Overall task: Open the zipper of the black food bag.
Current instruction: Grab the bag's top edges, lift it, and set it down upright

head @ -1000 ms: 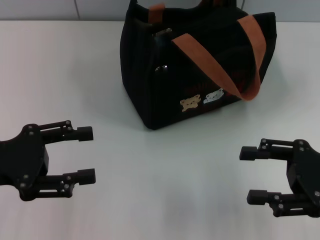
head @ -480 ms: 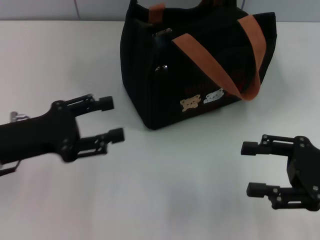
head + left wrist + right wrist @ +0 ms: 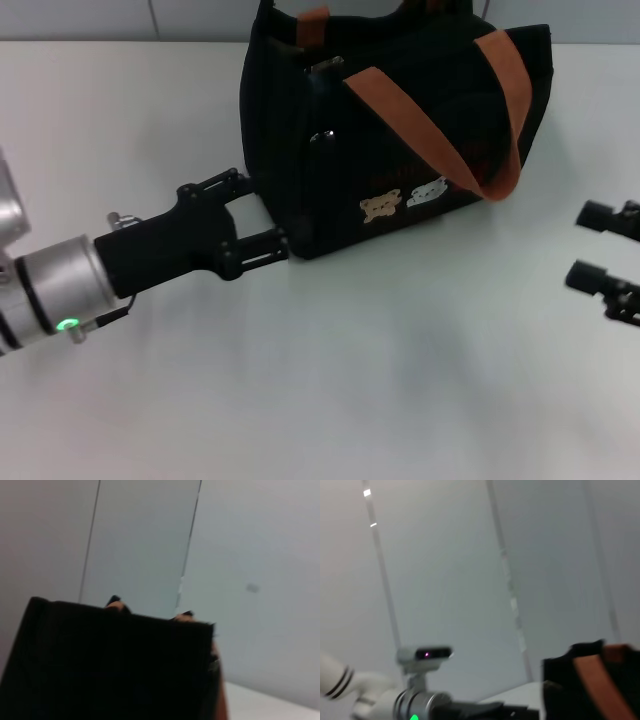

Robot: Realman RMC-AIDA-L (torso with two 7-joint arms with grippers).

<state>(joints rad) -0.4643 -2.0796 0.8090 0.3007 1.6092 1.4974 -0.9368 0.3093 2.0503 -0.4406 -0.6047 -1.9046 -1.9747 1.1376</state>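
Note:
The bag's silver metal pieces are far back from my right gripper, so my left gripper should pinch the bag's side and pull and turn the bag closer.
The black food bag stands at the back middle of the white table, with orange-brown straps lying over its top and bear patches on its front. Two small silver metal pieces show near its left end. The zipper track is as black as the fabric, and I cannot trace it. My left gripper is open at the bag's lower left side, its fingertips right against the fabric. My right gripper is open at the right edge, apart from the bag. The lower left of the left wrist view is filled by the bag.
The white table reaches a grey panelled wall behind the bag. In the right wrist view the bag and its strap show, with my left arm beyond.
My left gripper has reached forward and to the right, up to the bag's left side. My right gripper has drawn away toward the right edge of the view.

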